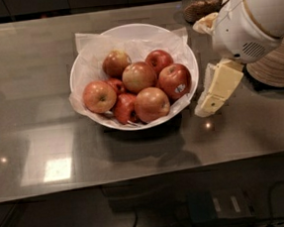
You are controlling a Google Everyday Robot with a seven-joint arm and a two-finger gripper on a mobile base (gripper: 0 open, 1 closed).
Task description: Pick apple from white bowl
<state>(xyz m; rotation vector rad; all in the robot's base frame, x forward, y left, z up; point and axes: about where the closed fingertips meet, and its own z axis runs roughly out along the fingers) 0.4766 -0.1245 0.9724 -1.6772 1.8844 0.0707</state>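
Observation:
The robot's gripper hangs outside the white bowl's rim (193, 91), too far away to take hold, so it should go in over the bowl's rim and bring open fingers to the deep-red apple (174, 80).
The white bowl (92, 61), lined with crinkled white paper, sits in the middle of the grey counter and holds several apples. The deep-red apple (174, 80) with a small white sticker lies at the bowl's right side. A smaller plain red apple (158, 60) is behind it, and paler, mottled red apples fill the middle and left. My gripper (211, 99) hangs just right of the bowl's rim, well above the counter, beside the stickered apple and apart from it. It holds nothing.
Stacked cream paper bowls (277, 66) stand at the right, partly behind my white arm (253, 21). A glass jar (200, 1) with brown contents stands at the back right. The counter's front edge (138, 185) runs across the lower part of the view.

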